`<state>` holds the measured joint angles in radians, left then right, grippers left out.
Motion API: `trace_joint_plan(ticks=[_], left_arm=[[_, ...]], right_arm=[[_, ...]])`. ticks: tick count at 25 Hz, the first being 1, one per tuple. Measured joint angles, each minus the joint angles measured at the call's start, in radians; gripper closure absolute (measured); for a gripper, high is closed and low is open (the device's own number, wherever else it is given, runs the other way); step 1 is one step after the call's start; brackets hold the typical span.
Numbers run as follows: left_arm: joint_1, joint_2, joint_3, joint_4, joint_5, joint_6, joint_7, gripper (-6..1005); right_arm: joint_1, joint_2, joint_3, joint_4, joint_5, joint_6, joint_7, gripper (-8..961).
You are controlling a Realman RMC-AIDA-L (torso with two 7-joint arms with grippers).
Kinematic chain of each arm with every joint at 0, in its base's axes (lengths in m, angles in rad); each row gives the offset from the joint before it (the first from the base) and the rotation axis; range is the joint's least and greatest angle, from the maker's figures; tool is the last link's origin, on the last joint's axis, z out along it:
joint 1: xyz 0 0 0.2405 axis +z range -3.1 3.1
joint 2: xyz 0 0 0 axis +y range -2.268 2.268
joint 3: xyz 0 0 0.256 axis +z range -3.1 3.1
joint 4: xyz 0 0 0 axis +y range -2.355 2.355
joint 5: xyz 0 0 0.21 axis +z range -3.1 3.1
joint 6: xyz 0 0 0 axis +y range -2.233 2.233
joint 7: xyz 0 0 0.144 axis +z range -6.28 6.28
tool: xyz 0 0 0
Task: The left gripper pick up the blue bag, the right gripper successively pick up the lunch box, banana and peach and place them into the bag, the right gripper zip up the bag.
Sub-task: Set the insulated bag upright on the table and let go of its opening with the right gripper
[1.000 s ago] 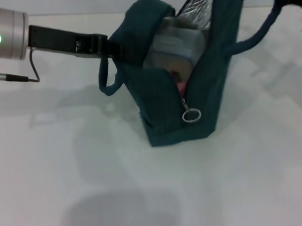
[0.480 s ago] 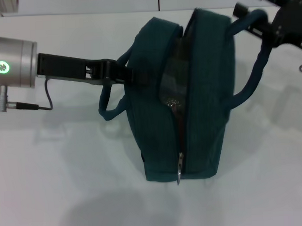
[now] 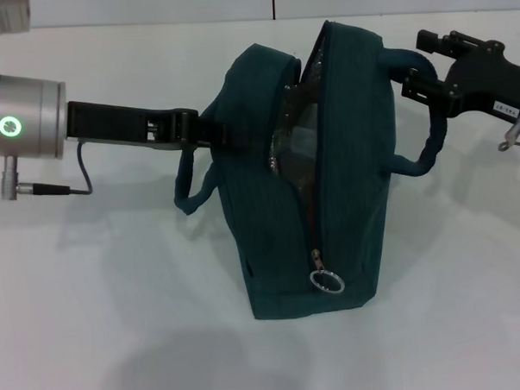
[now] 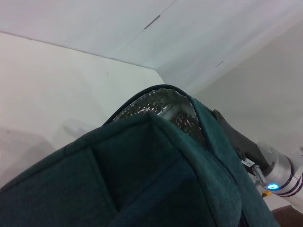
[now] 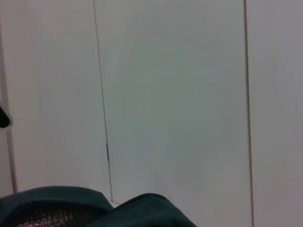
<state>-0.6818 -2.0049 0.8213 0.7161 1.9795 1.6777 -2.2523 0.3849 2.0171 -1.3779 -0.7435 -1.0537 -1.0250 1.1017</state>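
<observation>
I should keep my right gripper open and empty for now, because it is still beside the blue bag's handle [image 3: 437,137], far above the zip's ring pull. It should next move back and reach down low for the ring [image 3: 327,282].
The blue bag [image 3: 346,183] stands upright in the middle of the table, its top slit partly open on the silver foil lining [image 3: 297,135]. Low on its front hangs the zip's silver ring pull [image 3: 327,281]. My left gripper [image 3: 207,130] reaches in from the left and is shut on the bag's left handle. From the right, my right gripper [image 3: 408,79] is open beside the right handle [image 3: 432,140]. The left wrist view shows the bag's fabric [image 4: 142,179], the foil [image 4: 156,106] and the right arm [image 4: 236,142] behind. The lunch box shows dimly through the slit; the banana and peach are hidden.
The white table [image 3: 119,322] spreads around the bag, with a pale wall [image 3: 148,5] at its far edge. A thin cable [image 3: 78,173] hangs from the left wrist. The right wrist view shows wall panels [image 5: 175,94] above the bag's top edge [image 5: 142,210].
The bag was tilted and gaping, showing the lunch box inside; now it stands upright with a narrow slit. The right gripper has come down into view, open beside the right handle.
</observation>
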Motion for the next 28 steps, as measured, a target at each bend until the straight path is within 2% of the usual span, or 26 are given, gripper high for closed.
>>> trace_joint_plan(ticks=[4,10,13,19,24,28], left_arm=[[0.010,0.002,-0.002,-0.004,0.000,0.000,0.005,961],[0.024,0.006,-0.003,0.002,-0.006,0.006,0.000,961],[0.020,0.006,-0.004,0.001,-0.008,0.007,0.000,961],[0.015,0.002,-0.004,0.001,-0.008,0.005,0.002,961],[0.017,0.003,-0.004,-0.003,-0.008,-0.010,0.004,961],[0.018,0.006,-0.004,-0.003,-0.007,-0.010,0.005,961]], right_arm=[[-0.015,0.000,0.007,-0.056,0.007,-0.019,0.006,332],[-0.034,-0.006,0.009,-0.288,-0.080,-0.029,0.122,332],[-0.034,-0.003,0.007,-0.345,-0.107,-0.024,0.148,332],[-0.022,0.000,0.006,-0.331,-0.103,-0.016,0.148,332],[0.004,-0.004,-0.006,-0.239,-0.193,0.024,0.197,333],[-0.009,-0.005,-0.005,-0.178,-0.231,0.015,0.227,333]])
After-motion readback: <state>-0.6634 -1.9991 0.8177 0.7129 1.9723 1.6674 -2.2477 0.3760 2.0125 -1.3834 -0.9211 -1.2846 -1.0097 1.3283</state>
